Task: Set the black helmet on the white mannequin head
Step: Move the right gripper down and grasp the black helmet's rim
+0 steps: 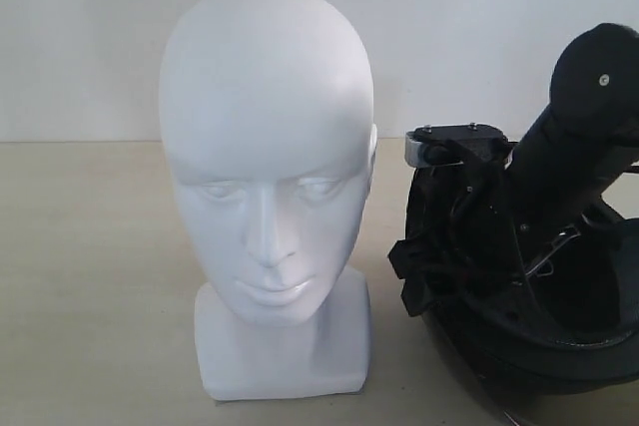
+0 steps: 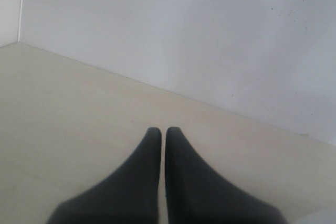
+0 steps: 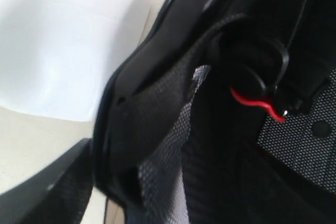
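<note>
The black helmet's rim (image 3: 126, 137) is between my right gripper's open fingers from shell to lining (image 3: 176, 153), so I should now hold them on both sides of it and close them until they pinch the helmet's rim.
The white mannequin head (image 1: 265, 147) stands upright on the table, face towards the exterior camera; its white surface (image 3: 63, 45) also shows in the right wrist view. The black helmet (image 1: 544, 351) lies opening-up just to its right, apart from it. My right arm (image 1: 589, 117) reaches down into the helmet. My right gripper (image 3: 157, 198) is open and straddles the helmet's rim (image 3: 121, 108): one finger (image 3: 50, 192) is outside the shell with a thin gap, the other is hidden in the mesh lining. The red buckle (image 3: 254, 102) hangs inside. My left gripper (image 2: 164, 132) is shut on nothing above the bare table.
A beige table (image 1: 90, 276) carries both things, and a white wall (image 1: 80, 37) rises close behind it. The helmet runs off the lower right edge of the exterior view. The left arm does not show in that view.
</note>
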`<action>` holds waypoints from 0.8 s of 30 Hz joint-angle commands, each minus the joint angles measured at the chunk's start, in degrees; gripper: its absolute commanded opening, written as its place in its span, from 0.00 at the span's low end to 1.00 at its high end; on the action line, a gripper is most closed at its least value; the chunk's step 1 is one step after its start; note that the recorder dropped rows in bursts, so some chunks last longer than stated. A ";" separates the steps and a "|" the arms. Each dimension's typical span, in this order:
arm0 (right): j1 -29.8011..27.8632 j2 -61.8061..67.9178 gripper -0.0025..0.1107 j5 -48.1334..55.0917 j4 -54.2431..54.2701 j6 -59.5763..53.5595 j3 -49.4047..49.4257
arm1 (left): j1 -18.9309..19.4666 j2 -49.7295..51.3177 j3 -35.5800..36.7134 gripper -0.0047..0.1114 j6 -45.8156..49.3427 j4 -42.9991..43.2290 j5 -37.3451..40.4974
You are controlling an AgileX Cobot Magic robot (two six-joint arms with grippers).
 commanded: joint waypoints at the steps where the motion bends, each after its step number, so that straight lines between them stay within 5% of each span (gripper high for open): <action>1: 0.05 1.38 0.64 -2.41 -0.54 -0.08 0.03 | 0.14 -0.13 0.17 0.08 0.15 0.08 -0.28; 17: 0.05 4.96 0.62 -5.85 -3.31 1.85 0.03 | 0.14 -0.13 0.17 0.08 0.15 0.08 -0.28; 19: 0.05 4.96 0.53 -5.37 -3.39 1.97 0.03 | 0.14 -0.13 0.17 0.08 0.15 0.08 -0.28; 24: 0.05 4.96 0.13 -4.29 -3.78 1.68 0.03 | 0.14 -0.13 0.17 0.08 0.15 0.08 -0.28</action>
